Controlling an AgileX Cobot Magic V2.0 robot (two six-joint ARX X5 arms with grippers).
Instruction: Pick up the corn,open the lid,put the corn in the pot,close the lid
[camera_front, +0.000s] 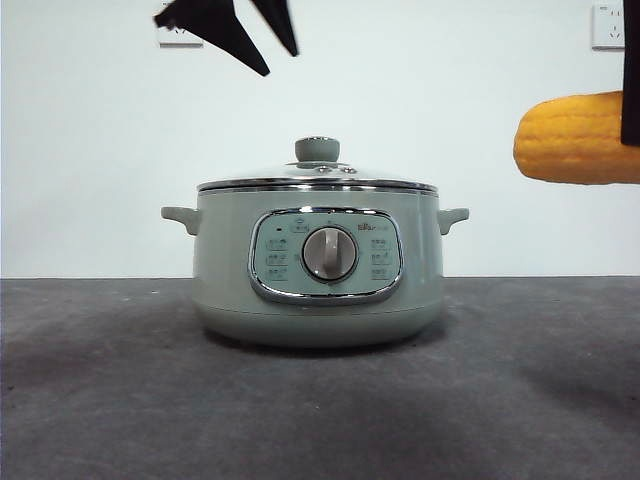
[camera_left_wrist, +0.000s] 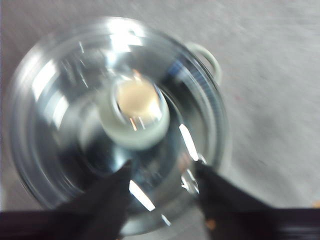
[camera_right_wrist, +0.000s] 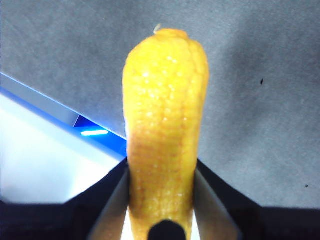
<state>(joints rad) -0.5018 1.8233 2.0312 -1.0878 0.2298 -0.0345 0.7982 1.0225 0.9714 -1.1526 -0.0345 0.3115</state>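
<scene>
The glass lid's rim (camera_front: 317, 184) goes around clear of the pot's handles, so I expect the glass lid to come off in one piece and hang almost level when I lift the lid's knob.
The pale green pot (camera_front: 318, 270) stands mid-table with its glass lid (camera_front: 316, 182) on, green knob (camera_front: 317, 150) upright. My left gripper (camera_front: 262, 52) hangs open above the pot, up and left of the knob. In the left wrist view the lid (camera_left_wrist: 60, 100) and its knob (camera_left_wrist: 135, 112) lie below the open jaws of the left gripper (camera_left_wrist: 162, 175), blurred. High at the right edge the yellow corn (camera_front: 578, 137) is held level in the air. My right gripper (camera_right_wrist: 162, 175) is shut on the corn (camera_right_wrist: 165, 125), tapered end pointing away from the wrist.
The dark grey table (camera_front: 320, 400) runs across the front. A white wall with two sockets (camera_front: 607, 25) stands behind. The right wrist view shows the table's edge with a blue-lit strip (camera_right_wrist: 92, 132) beside the corn.
</scene>
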